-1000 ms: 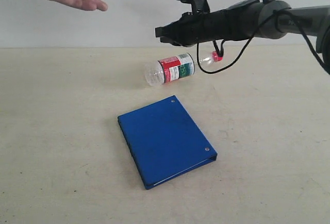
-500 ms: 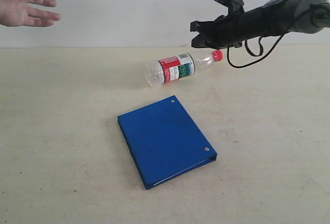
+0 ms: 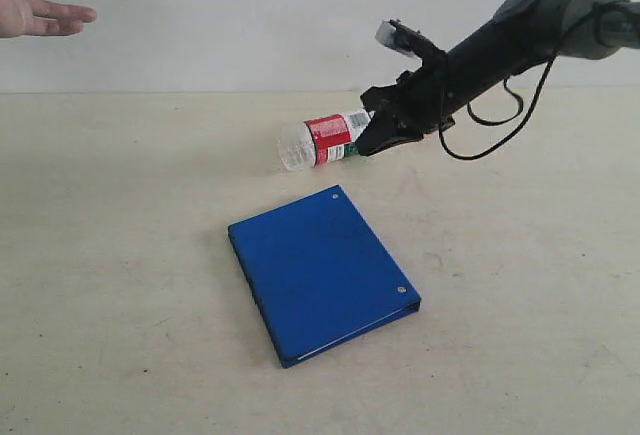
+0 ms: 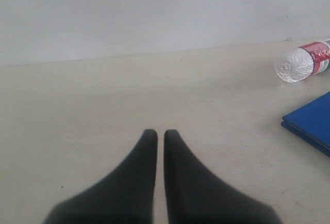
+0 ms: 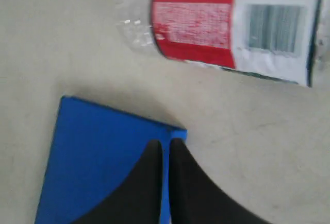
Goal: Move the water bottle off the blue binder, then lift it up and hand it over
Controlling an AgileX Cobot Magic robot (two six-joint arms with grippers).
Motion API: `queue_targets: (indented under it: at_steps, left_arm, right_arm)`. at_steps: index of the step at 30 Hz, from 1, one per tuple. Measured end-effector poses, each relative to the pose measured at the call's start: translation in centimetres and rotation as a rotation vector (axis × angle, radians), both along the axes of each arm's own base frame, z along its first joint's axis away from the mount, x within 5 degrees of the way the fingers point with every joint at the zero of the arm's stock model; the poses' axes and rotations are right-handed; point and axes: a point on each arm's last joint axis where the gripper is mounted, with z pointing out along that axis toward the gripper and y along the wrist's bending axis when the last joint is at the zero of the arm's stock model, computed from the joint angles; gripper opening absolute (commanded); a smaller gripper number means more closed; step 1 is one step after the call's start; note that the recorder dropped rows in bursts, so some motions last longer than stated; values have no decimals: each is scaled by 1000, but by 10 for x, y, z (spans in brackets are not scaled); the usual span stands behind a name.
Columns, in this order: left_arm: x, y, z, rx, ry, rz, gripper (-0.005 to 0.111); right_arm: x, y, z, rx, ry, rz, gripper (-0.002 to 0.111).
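Note:
The water bottle (image 3: 325, 141) lies off the blue binder and slants toward the wall. The robot's right gripper should move back and swing the bottle's end with the cap closer before lifting the bottle.
The water bottle (image 3: 322, 138) lies on its side on the table, beyond the far edge of the blue binder (image 3: 320, 270) and off it. Its cap end is hidden behind my right gripper (image 3: 368, 140), which is shut and low beside the bottle's neck; touching or not, I cannot tell. In the right wrist view the shut gripper (image 5: 165, 142) hangs over a corner of the binder (image 5: 98, 152), with the bottle's label (image 5: 232, 26) just ahead. My left gripper (image 4: 156, 132) is shut and empty over bare table, far from the bottle (image 4: 303, 62) and binder (image 4: 312, 121).
An open human hand (image 3: 35, 0) reaches in at the exterior view's top left, well above the table. A black cable (image 3: 500, 125) loops under the right arm. The beige table (image 3: 120, 285) meets a white wall at the back.
The right arm has dropped and tilted down from above the cap to the bottle's neck, hiding the cap. The hand has drawn back towards the top left corner.

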Motion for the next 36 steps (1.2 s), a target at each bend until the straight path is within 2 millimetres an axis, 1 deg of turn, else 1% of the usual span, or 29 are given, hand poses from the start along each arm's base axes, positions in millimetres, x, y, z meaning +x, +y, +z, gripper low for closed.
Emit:
queue_targets:
  at_steps: [2, 4, 5, 7, 9, 12, 16, 19, 20, 22, 23, 24, 25, 26, 28, 30, 32, 34, 36]
  left_arm:
    - [0, 0, 0, 0, 0, 0, 4]
    - [0, 0, 0, 0, 0, 0, 4]
    - [0, 0, 0, 0, 0, 0, 4]
    - [0, 0, 0, 0, 0, 0, 4]
    - [0, 0, 0, 0, 0, 0, 4]
    - [0, 0, 0, 0, 0, 0, 4]
    - [0, 0, 0, 0, 0, 0, 4]
    - [0, 0, 0, 0, 0, 0, 4]
    - [0, 0, 0, 0, 0, 0, 4]
    - [0, 0, 0, 0, 0, 0, 4]
    - [0, 0, 0, 0, 0, 0, 4]
    - [0, 0, 0, 0, 0, 0, 4]
    - [0, 0, 0, 0, 0, 0, 4]
    - [0, 0, 0, 0, 0, 0, 4]
    - [0, 0, 0, 0, 0, 0, 4]
    - [0, 0, 0, 0, 0, 0, 4]
    - [0, 0, 0, 0, 0, 0, 4]
    - [0, 0, 0, 0, 0, 0, 4]
    - [0, 0, 0, 0, 0, 0, 4]
  right_arm:
    - [-4, -1, 26, -2, -65, 30, 0]
    - [0, -3, 48, -7, -181, -11, 0]
    - [4, -4, 56, -12, -246, -53, 0]
    - [13, -5, 65, -20, -341, -146, 0]
    - [20, -8, 67, -23, -383, -221, 0]
    - [24, -9, 62, -28, -389, -247, 0]
    - [21, -7, 57, -23, -349, -218, 0]
    - [14, -4, 55, -12, -284, -158, 0]
    - [13, -5, 55, -12, -271, -156, 0]
    - [9, -12, 67, -12, -259, -166, 0]
    - [8, -22, 86, -4, -292, -201, 0]
    - [5, -36, 113, 4, -359, -249, 0]
    - [4, -43, 125, 7, -391, -271, 0]
    - [-2, -53, 150, 14, -453, -303, 0]
    - [-18, -71, 193, 26, -555, -352, 0]
    - [-38, -83, 230, 15, -658, -347, 0]
    - [-54, -90, 246, -42, -708, -284, 0]
    - [-65, -97, 251, -85, -706, -236, 0]
    - [-72, -106, 253, -109, -693, -225, 0]
